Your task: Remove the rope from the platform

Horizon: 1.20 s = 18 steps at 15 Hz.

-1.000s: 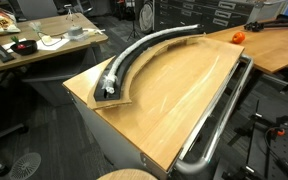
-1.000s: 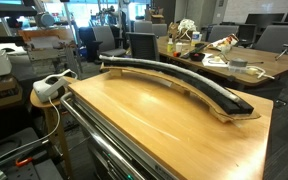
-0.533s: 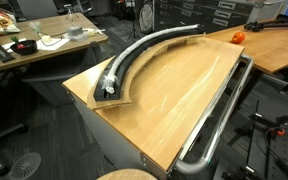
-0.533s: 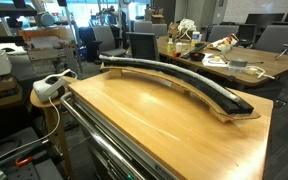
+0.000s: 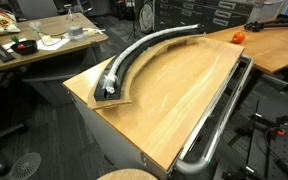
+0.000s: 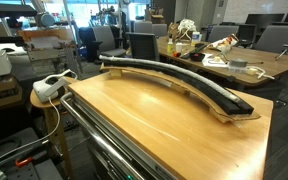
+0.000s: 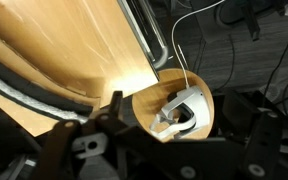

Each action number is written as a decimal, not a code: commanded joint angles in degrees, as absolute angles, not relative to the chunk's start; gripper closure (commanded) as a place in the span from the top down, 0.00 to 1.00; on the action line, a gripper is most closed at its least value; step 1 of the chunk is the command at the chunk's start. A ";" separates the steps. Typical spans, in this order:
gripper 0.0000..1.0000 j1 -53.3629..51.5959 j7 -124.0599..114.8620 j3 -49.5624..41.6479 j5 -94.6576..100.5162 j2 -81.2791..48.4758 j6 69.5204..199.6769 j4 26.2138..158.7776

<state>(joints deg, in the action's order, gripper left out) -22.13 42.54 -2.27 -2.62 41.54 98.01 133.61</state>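
The robot's gripper is hanging over the stool's white headset (image 7: pixel 183 112), away from the platform, so next the gripper swings back and goes on both sides of the rope partway (image 6: pixel 169 67) along its length.
The rope (image 5: pixel 110 78) is a silvery-grey cord lying along the whole length of the platform (image 5: pixel 121 98), a curved black track with a light cardboard edge on the wooden tabletop. Both also show in an exterior view, the rope (image 6: pixel 169 72) on the platform (image 6: pixel 236 108). In the wrist view the curved platform (image 7: pixel 29 90) runs along the left edge. My gripper (image 7: pixel 184 145) appears only in the wrist view as dark fingers at the bottom. It is spread open, empty, above the table's corner and away from the rope.
A shiny metal rail tube (image 5: pixel 220 118) runs along the table's edge, also seen in an exterior view (image 6: pixel 96 140). A round wooden stool holds a white headset (image 7: pixel 179 108) (image 6: pixel 52 86) beside the table. Cluttered desks (image 5: pixel 39 42) (image 6: pixel 229 58) stand behind. An orange object (image 5: pixel 238 36) lies nearby.
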 commanded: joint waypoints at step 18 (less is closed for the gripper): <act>1.00 -16.56 61.75 -2.97 0.39 29.93 95.19 126.27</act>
<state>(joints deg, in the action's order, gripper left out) -19.06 60.81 -4.87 1.35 30.12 95.26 126.39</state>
